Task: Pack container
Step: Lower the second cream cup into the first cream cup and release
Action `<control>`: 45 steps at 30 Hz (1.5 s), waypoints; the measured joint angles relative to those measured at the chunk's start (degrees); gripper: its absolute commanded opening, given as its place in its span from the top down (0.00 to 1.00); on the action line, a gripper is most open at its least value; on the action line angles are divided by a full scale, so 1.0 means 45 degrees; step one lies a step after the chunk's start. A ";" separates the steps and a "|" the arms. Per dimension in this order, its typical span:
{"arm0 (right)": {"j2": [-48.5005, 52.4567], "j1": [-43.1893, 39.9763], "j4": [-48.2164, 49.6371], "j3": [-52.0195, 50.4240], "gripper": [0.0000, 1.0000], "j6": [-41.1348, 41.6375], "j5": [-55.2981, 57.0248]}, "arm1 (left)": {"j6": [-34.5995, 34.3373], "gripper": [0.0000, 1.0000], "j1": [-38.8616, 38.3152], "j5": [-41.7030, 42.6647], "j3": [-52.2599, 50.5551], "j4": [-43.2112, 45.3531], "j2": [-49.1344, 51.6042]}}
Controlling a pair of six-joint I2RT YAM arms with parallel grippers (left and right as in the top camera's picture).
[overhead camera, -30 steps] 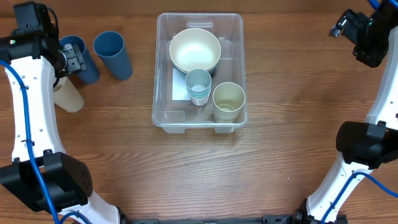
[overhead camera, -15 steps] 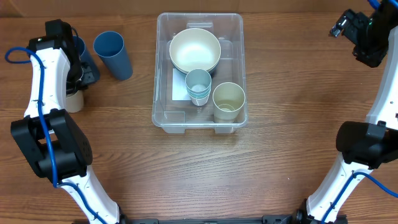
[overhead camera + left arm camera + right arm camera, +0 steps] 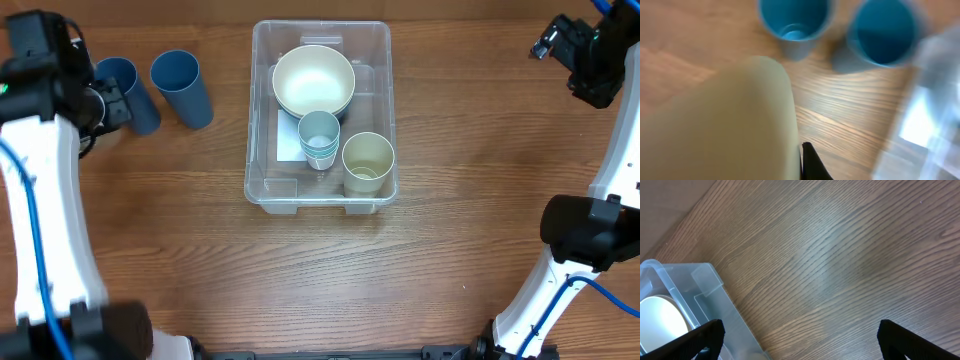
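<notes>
I can see that the cream cup in the container [image 3: 368, 166] is empty and stands with its opening up. My left gripper keeps bringing its cream cup to that opening [image 3: 369, 155] until both cups nest.
The clear container [image 3: 262, 188] stands mid-table and holds a cream bowl [image 3: 313, 80], stacked pale blue cups [image 3: 320, 135] and a cream cup [image 3: 368, 160]. My left gripper [image 3: 105, 105] is at the far left, shut on another cream cup [image 3: 725, 125] that fills the left wrist view; one black finger [image 3: 810, 160] presses its side. The overhead view hides this cup under the blurred arm. Two blue cups [image 3: 182, 85] [image 3: 128, 90] stand upright beside it. My right gripper [image 3: 800, 340] hangs open and empty at the back right, above bare wood beside the container's corner [image 3: 705, 280].
In the left wrist view the two blue cups [image 3: 795, 20] [image 3: 885, 30] lie just beyond the held cup, and the container's blurred wall [image 3: 935, 100] is at the right. The wooden table's far edge runs behind the container.
My left gripper has shut on the cream cup, which no longer stands at the table's left. The left arm has swung and is blurred. The right arm has not moved.
</notes>
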 measured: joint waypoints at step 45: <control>0.0000 0.0000 0.0000 0.0000 0.00 0.0000 0.0000 | 0.2642 0.25 -1.1040 -0.0976 0.1554 0.1690 0.0345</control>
